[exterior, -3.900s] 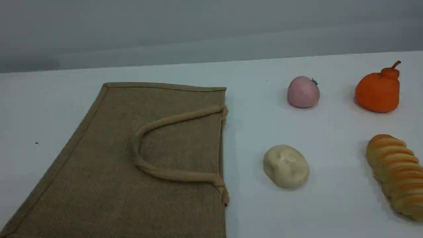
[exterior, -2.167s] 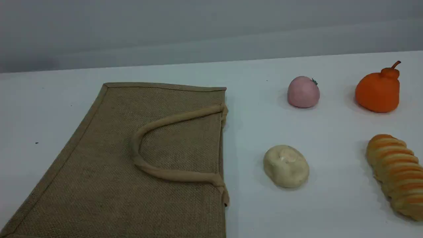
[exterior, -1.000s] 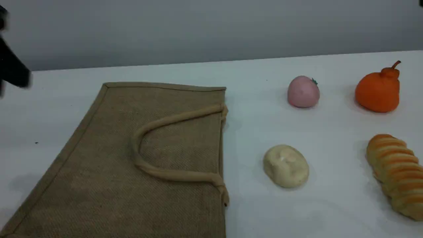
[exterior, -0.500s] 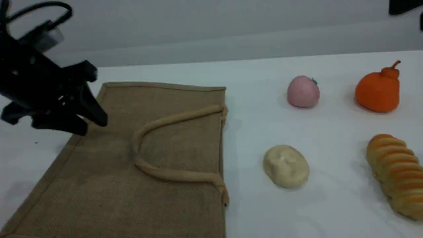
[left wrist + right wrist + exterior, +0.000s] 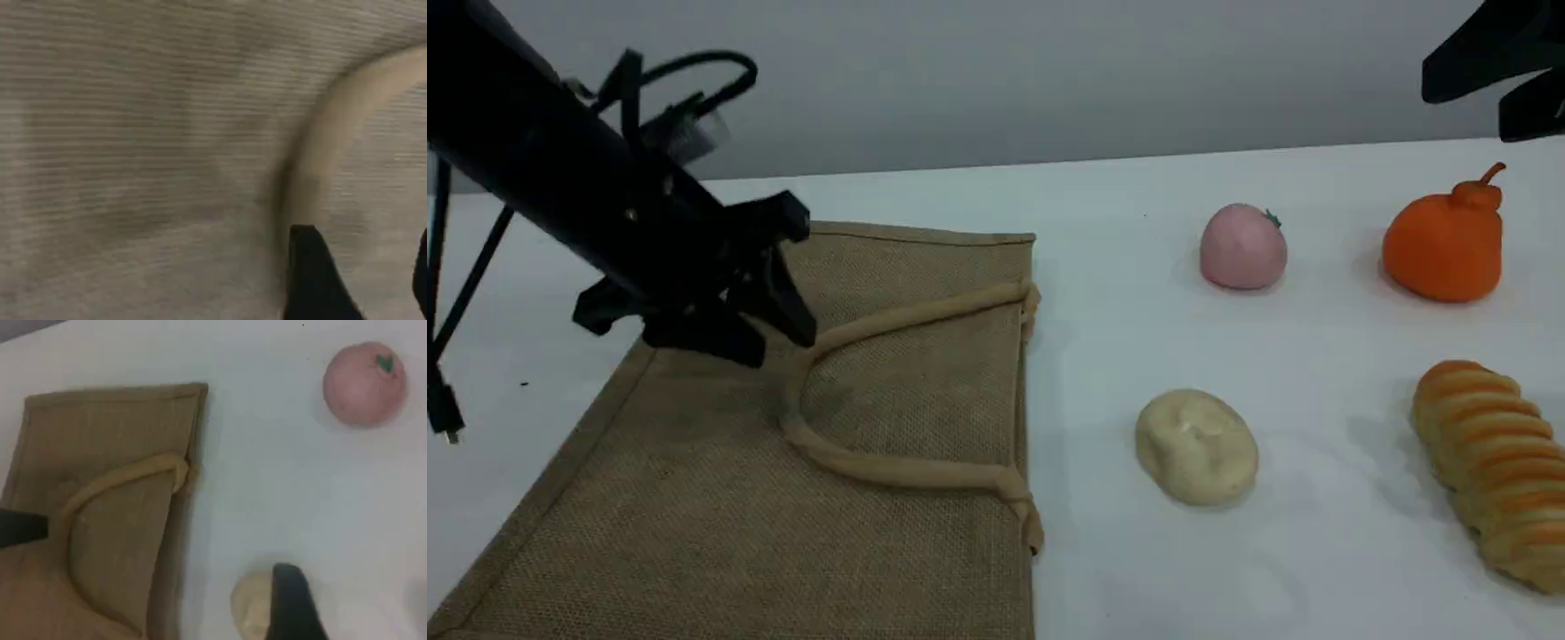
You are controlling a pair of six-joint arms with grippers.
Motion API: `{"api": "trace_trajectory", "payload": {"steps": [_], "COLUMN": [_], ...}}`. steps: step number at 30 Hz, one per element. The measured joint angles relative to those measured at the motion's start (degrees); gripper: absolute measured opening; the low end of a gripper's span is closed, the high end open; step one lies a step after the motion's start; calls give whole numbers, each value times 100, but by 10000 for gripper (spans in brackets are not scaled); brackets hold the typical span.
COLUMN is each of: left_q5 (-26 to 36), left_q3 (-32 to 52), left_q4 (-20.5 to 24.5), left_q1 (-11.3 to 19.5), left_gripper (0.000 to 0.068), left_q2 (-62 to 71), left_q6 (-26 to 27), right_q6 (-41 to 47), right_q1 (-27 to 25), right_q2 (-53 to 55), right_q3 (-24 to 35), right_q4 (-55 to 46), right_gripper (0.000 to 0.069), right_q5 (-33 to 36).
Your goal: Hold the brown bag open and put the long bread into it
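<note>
I expect the brown bag's upper panel [image 5: 923, 396] to come up and the bag's opening to open wide when I lift the beige handle, because the handle's knots [image 5: 1015, 491] are at that panel's edge.
The brown bag [image 5: 720, 498] lies flat on the table's left half, its mouth edge facing right, and one beige handle [image 5: 889, 324] is looped on top. My left gripper [image 5: 776, 342] hovers open just over the bend of that handle; its wrist view shows burlap, the handle [image 5: 323, 140] and a dark fingertip [image 5: 312, 280]. The long bread [image 5: 1489, 471] lies at the right edge, untouched. My right gripper [image 5: 1463, 111] hangs open high at the top right, far above the table. Its wrist view takes in the bag [image 5: 100, 520].
A pale round bun [image 5: 1196, 447] sits between the bag and the bread. A pink fruit [image 5: 1243, 247] and an orange pear-shaped fruit [image 5: 1445, 244] stand farther back on the right. A black cable [image 5: 445, 293] hangs at the left edge.
The left arm has swung in from the far left and moved right over the bag to the handle's bend. The right gripper has come further into view at the top right.
</note>
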Motion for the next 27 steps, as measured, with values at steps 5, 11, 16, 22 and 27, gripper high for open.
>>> {"api": "trace_trajectory", "payload": {"steps": [5, 11, 16, 22, 27], "left_q5": [17, -63, -95, -281, -201], "left_q3": [0, -77, -325, -358, -369], "left_q4": [596, 611, 623, 623, 550], "left_q1": [1, -20, -272, -451, -451], "left_gripper": [335, 335, 335, 325, 206], "left_q2": [133, 401, 728, 937, 1065], "left_q6": [-431, -472, -466, -473, -639], "right_q6": [4, -5, -144, -144, -144], "right_q1": [0, 0, 0, 0, 0], "right_q2": [0, 0, 0, 0, 0], "right_q3": [0, 0, 0, 0, 0], "right_q4": [26, 67, 204, 199, 189], "right_gripper": [376, 376, 376, 376, 376], "right_q5": [22, 16, 16, 16, 16]}}
